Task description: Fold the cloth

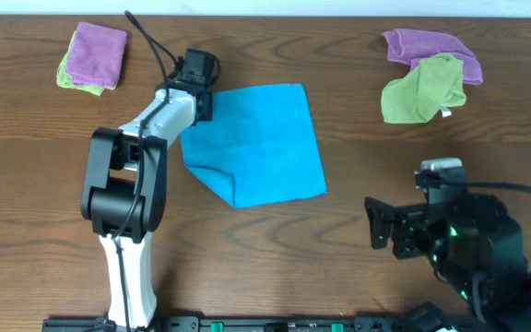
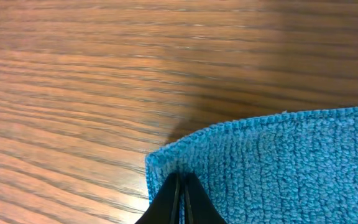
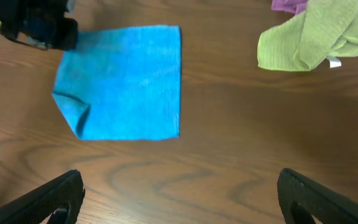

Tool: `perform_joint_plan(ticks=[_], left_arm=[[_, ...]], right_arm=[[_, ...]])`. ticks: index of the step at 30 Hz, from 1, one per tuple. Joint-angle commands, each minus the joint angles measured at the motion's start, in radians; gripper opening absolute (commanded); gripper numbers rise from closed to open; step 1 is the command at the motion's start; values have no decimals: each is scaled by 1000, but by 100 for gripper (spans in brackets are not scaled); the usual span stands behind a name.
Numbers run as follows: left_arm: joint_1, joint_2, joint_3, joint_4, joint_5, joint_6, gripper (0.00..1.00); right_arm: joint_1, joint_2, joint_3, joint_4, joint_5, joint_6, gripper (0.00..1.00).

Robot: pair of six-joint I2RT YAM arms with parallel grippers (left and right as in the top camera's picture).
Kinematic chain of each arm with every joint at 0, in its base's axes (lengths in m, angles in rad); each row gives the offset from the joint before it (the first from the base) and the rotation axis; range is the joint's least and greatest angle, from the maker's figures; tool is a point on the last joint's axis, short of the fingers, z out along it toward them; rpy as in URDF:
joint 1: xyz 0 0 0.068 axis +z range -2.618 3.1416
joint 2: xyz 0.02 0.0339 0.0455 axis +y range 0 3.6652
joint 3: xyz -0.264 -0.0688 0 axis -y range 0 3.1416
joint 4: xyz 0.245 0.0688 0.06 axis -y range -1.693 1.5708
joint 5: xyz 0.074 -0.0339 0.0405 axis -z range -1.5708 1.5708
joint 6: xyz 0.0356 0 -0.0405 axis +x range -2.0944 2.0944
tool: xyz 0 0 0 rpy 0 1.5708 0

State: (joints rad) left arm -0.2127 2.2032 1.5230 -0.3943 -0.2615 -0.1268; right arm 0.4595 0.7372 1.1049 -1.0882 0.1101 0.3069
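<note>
I should use my left gripper to spread flat the blue cloth's near corner, which lies folded into a slanted edge point(image 1: 212, 181), before my right gripper takes the other near corner point(image 1: 322, 191).
A blue cloth point(image 1: 261, 143) lies on the wooden table, its lower-left part folded over into a slanted edge. My left gripper point(image 1: 202, 103) is at the cloth's far-left corner. In the left wrist view the jaws point(image 2: 182, 186) are shut on the cloth point(image 2: 278, 168) at that corner. My right gripper point(image 1: 376, 226) is open and empty, high over bare table to the right of the cloth. The right wrist view shows its fingers point(image 3: 179, 193) wide apart, with the cloth point(image 3: 126, 81) farther off.
A folded purple cloth on a green one point(image 1: 93, 57) lies at the far left. A crumpled green cloth point(image 1: 422, 88) and a purple cloth point(image 1: 427, 46) lie at the far right; the green one also shows in the right wrist view point(image 3: 309, 40).
</note>
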Motion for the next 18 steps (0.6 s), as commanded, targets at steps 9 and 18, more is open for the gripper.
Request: perform_joint_plan(ticks=[9, 18], left_arm=[[-34, -114, 172, -82, 4, -1, 57], [-46, -263, 198, -449, 367, -48, 11]], right_arm=[[5, 56, 8, 76, 20, -13, 99], [-113, 95, 8, 128, 97, -16, 1]])
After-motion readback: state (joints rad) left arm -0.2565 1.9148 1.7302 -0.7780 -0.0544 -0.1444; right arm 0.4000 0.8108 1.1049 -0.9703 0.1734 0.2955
